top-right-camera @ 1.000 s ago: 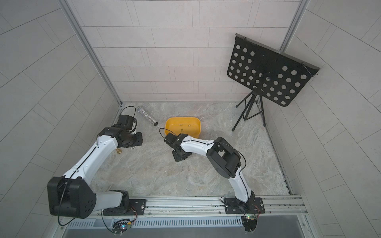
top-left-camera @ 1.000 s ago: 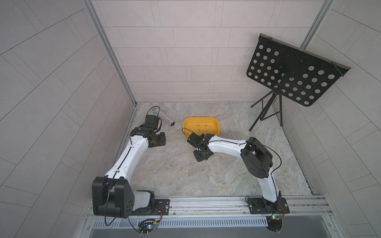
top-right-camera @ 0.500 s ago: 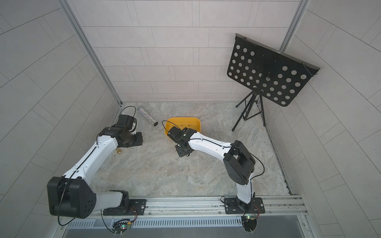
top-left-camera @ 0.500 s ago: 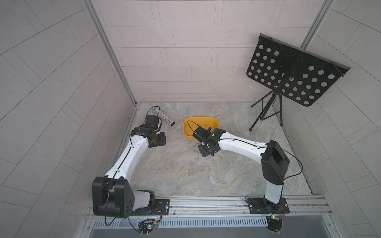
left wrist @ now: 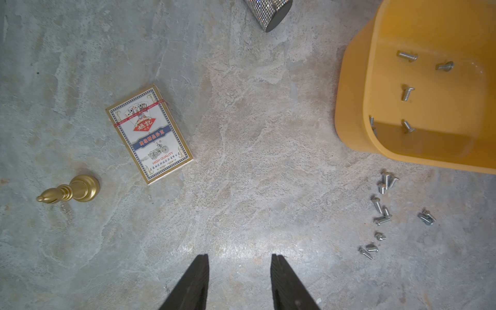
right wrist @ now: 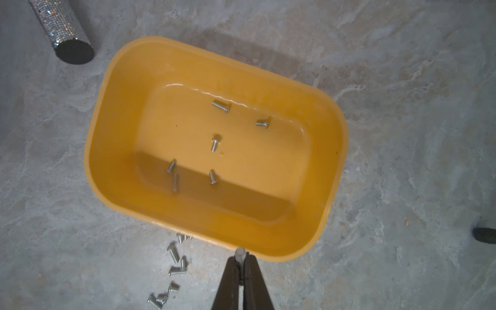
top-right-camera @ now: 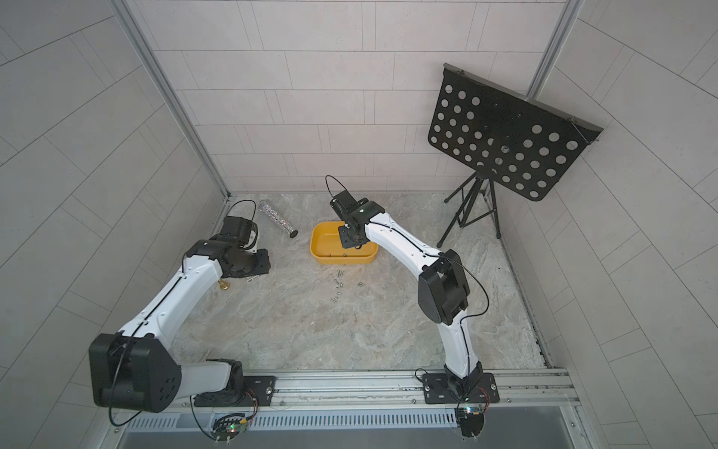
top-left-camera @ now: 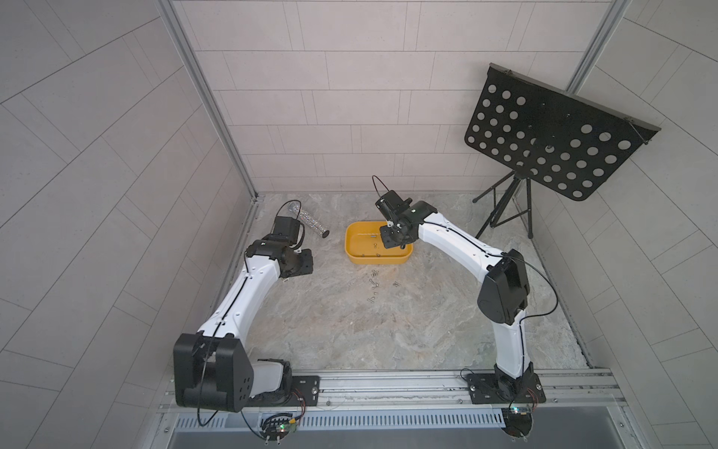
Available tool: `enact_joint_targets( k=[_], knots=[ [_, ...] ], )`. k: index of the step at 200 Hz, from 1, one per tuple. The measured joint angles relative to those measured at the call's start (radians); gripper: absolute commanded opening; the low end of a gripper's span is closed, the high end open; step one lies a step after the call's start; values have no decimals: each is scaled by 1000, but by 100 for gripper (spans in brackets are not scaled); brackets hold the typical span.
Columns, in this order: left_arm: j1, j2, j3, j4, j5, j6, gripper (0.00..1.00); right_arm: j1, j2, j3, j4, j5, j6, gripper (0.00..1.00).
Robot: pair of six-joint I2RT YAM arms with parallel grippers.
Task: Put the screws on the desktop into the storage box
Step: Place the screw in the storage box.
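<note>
The screw is above the storage box's near rim (right wrist: pixel 206 239), so the right gripper should keep moving inward and down and let go of the screw over the storage box's open middle (right wrist: pixel 237 160).
The yellow storage box (top-left-camera: pixel 373 260) (top-right-camera: pixel 342 259) stands at the back middle of the marble desktop (top-left-camera: pixel 388 330). Several screws (right wrist: pixel 214 142) (left wrist: pixel 406 92) lie on its floor. Several more screws (top-left-camera: pixel 375 282) (top-right-camera: pixel 338 283) (left wrist: pixel 382 209) (right wrist: pixel 174 264) lie scattered on the desktop just in front of it. My right gripper (right wrist: pixel 240 256) (top-left-camera: pixel 394 239) hangs above the box's near rim, shut on one screw (right wrist: pixel 239 252) whose head sticks out past the tips. My left gripper (left wrist: pixel 239 257) (top-left-camera: pixel 299 264) hovers open and empty over bare desktop, left of the box.
A glittery silver tube (top-left-camera: pixel 309 222) (right wrist: pixel 63 29) lies behind and left of the box. Under the left arm lie a pack of playing cards (left wrist: pixel 149 134) and a small gold piece (left wrist: pixel 69 191) (top-right-camera: pixel 223 285). A black music stand (top-left-camera: pixel 551 136) fills the back right corner.
My right arm has swung from the loose screws on the desktop up and back over the storage box, shut on a screw. The left arm has not moved.
</note>
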Motion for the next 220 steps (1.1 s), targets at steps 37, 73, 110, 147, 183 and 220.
enact_joint_targets(
  k=[37,73,110,147,183,220],
  knots=[
    [0,0,0,2,6,3,44,-47,206,199,-43,-26,-3,2],
    [0,0,0,2,8,3,44,-58,380,402,-92,-61,-2,3],
    [0,2,0,2,14,4,44,-54,437,468,-116,-87,2,8],
    [0,5,0,2,19,6,44,-52,438,476,-122,-94,3,18],
    [0,5,0,2,19,6,44,-52,438,476,-132,-93,-3,28],
    [0,5,0,2,19,7,44,-52,434,476,-148,-92,-11,30]
  ],
)
